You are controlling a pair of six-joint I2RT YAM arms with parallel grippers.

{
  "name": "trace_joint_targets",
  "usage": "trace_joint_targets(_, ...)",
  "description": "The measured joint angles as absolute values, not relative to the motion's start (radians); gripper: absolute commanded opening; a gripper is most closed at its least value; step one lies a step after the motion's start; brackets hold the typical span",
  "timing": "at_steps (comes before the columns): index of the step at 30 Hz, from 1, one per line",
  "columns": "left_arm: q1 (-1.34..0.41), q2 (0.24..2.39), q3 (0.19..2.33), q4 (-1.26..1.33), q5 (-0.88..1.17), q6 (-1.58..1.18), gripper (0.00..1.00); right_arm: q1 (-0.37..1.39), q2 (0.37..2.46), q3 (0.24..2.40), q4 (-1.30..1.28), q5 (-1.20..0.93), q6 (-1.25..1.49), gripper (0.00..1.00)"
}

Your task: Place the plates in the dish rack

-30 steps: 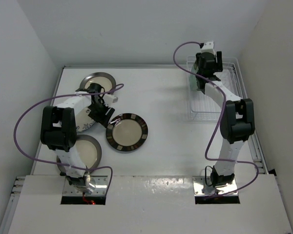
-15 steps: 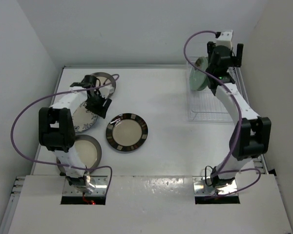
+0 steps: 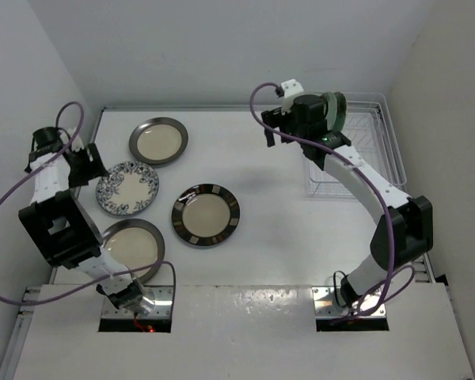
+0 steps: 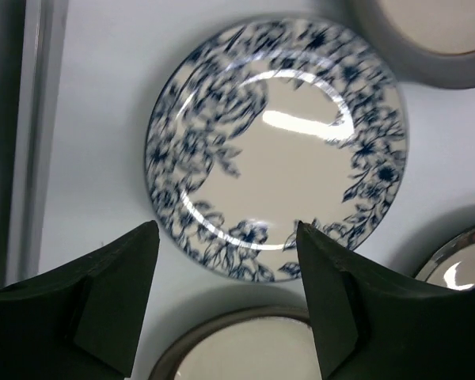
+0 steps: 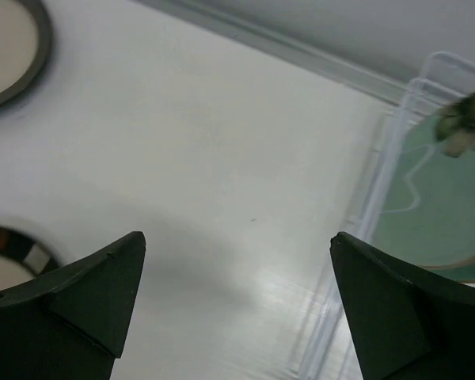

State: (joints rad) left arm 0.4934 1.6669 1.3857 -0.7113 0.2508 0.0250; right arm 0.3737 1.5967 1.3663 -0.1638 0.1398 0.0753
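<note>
My right gripper should keep heading for the brown-striped plate [image 3: 206,214], with the green plate standing in the rack [image 3: 332,111], until my left gripper brings the near cream plate.
Four plates lie flat at the table's left: a cream plate with dark rim [image 3: 158,141], the white-blue floral plate [image 3: 127,188], the brown-striped plate [image 3: 206,214] and a second cream plate [image 3: 134,245]. A mint green plate [image 3: 332,111] stands on edge in the white wire dish rack [image 3: 380,150]. My left gripper [image 3: 85,161] is open and empty just left of the floral plate [image 4: 277,150]. My right gripper [image 3: 273,127] is open and empty over bare table left of the rack. The green plate [image 5: 435,182] shows at the right of the right wrist view.
A raised ledge [image 3: 222,108] runs along the table's back edge, and white walls close in on both sides. The rack's wire side [image 5: 388,158] stands just right of my right gripper [image 5: 237,237]. My left gripper [image 4: 226,229] is near the table's left edge.
My right gripper has left the green plate standing in the rack and swung left. My left arm has swung from over the floral plate to the table's left edge.
</note>
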Motion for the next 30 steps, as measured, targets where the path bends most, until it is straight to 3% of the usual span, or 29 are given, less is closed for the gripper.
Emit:
trace_joint_targets(5, 0.628, 1.585, 1.205, -0.717, 0.287, 0.027, 0.74, 0.465, 1.624, 1.365, -0.217, 0.065, 0.089, 1.0)
trace_joint_targets(11, 0.689, 1.573, 1.13, -0.891, 0.36, 0.354, 0.76, 0.555, 1.628, 1.376, -0.253, 0.033, 0.018, 1.0)
trace_joint_targets(15, 0.844, 1.581, 1.088, -0.977, 0.377, 0.568, 0.74, 0.607, 1.652, 1.419, -0.278, 0.028, -0.042, 1.0)
trace_joint_targets(23, 0.931, 1.632, 0.898, -0.986, 0.341, 0.747, 0.7, 0.695, 1.693, 1.474, -0.294, 0.064, -0.156, 1.0)
trace_joint_targets(26, 0.934, 1.654, 0.884, -0.99, 0.337, 0.776, 0.56, 0.722, 1.7, 1.474, -0.294, 0.089, -0.189, 1.0)
trace_joint_targets(27, 0.938, 1.659, 0.884, -0.986, 0.337, 0.784, 0.42, 0.728, 1.701, 1.474, -0.294, 0.096, -0.196, 1.0)
trace_joint_targets(30, 0.951, 1.694, 0.896, -0.988, 0.368, 0.791, 0.12, 0.73, 1.701, 1.474, -0.292, 0.108, -0.208, 1.0)
